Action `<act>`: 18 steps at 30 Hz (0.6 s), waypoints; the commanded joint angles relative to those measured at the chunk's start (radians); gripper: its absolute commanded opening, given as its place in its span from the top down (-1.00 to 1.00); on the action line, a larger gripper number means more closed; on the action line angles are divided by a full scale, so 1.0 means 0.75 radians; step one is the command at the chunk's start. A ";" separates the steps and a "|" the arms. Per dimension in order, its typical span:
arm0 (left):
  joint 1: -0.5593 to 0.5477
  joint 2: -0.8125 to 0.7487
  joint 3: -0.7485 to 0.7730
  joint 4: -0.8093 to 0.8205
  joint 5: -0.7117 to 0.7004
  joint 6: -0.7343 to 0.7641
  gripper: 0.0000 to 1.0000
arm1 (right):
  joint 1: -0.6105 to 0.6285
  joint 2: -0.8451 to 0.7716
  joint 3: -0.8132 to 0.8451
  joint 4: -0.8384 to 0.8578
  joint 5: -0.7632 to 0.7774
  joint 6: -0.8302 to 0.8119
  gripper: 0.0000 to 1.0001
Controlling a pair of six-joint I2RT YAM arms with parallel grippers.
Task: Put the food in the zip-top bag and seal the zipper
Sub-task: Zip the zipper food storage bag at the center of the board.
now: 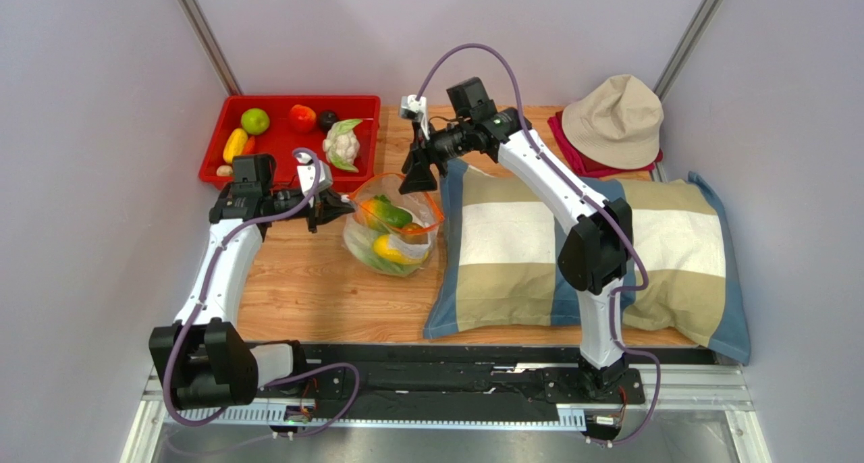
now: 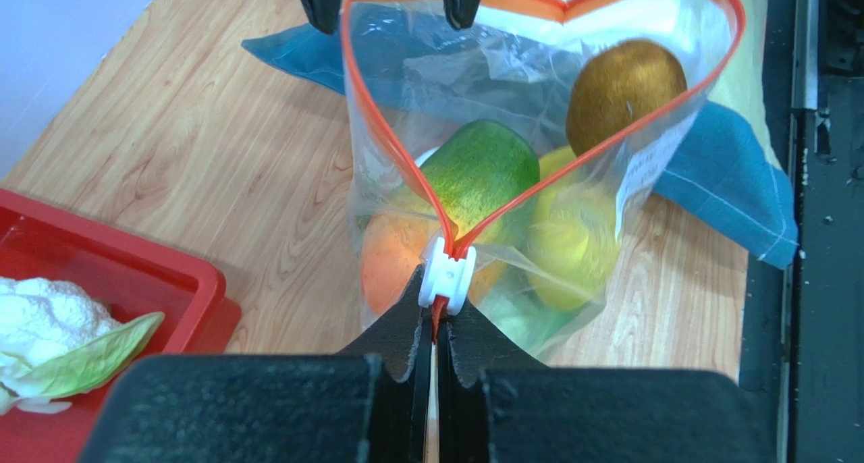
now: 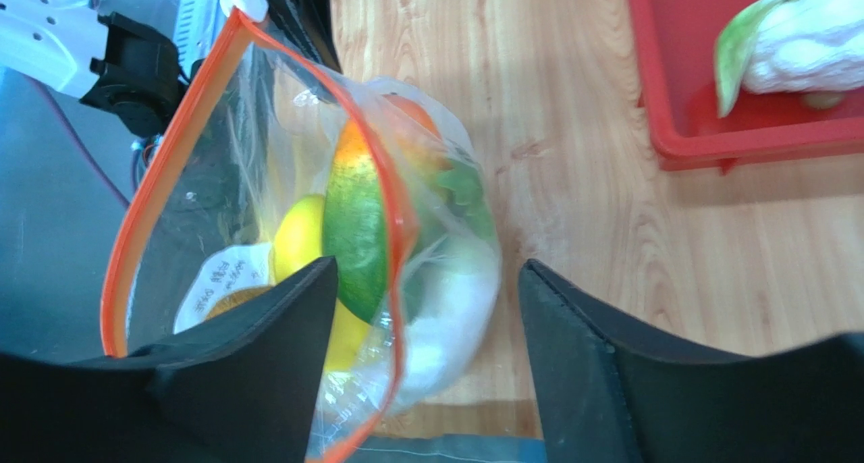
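The white slider will move along the zipper and shut the bag's gaping opening when the robot pulls, because it sits where the bag's orange edges meet [image 3: 242,24].
The zip-top bag [image 1: 390,230] stands with its mouth gaping on the wood between the two arms. Inside lies food: a green-orange piece [image 2: 482,169], a brown kiwi [image 2: 624,78] and a yellow piece [image 2: 573,240]. My left gripper [image 2: 441,326] is shut on the zipper [image 2: 390,149] just behind its white slider [image 2: 447,274]. My right gripper [image 3: 426,271] is open at the bag's far side. The orange strip [image 3: 162,180] runs loose between its fingers [image 3: 274,352]. More food, a cauliflower [image 1: 343,144], a green apple [image 1: 255,121] and a tomato [image 1: 302,117], stays in the tray.
The red tray [image 1: 304,100] sits at the back left, close behind the left gripper [image 1: 330,208]. A checked pillow [image 1: 578,250] fills the table's right half, touching the bag. A beige hat [image 1: 614,119] lies behind it at the back right.
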 commanded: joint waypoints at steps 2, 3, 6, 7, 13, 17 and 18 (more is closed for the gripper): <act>-0.002 -0.030 0.126 -0.116 0.048 -0.001 1.00 | 0.018 -0.216 -0.031 0.272 0.040 0.146 -0.50; -0.002 -0.023 0.142 -0.137 0.048 0.005 1.00 | 0.032 -0.240 -0.080 0.329 0.038 0.146 -0.51; -0.002 0.001 0.171 -0.171 0.037 0.015 1.00 | 0.087 -0.296 -0.137 0.407 0.024 0.119 -0.43; -0.004 0.007 0.177 -0.184 0.037 0.029 1.00 | 0.122 -0.300 -0.146 0.424 0.028 0.111 -0.37; -0.004 0.018 0.204 -0.243 0.017 0.052 1.00 | 0.243 -0.296 -0.195 0.579 0.128 0.078 -0.13; -0.006 0.011 0.214 -0.264 -0.003 0.050 1.00 | 0.282 -0.285 -0.219 0.690 0.171 0.133 0.00; -0.004 0.011 0.214 -0.276 -0.008 0.050 1.00 | 0.288 -0.283 -0.230 0.735 0.171 0.141 0.06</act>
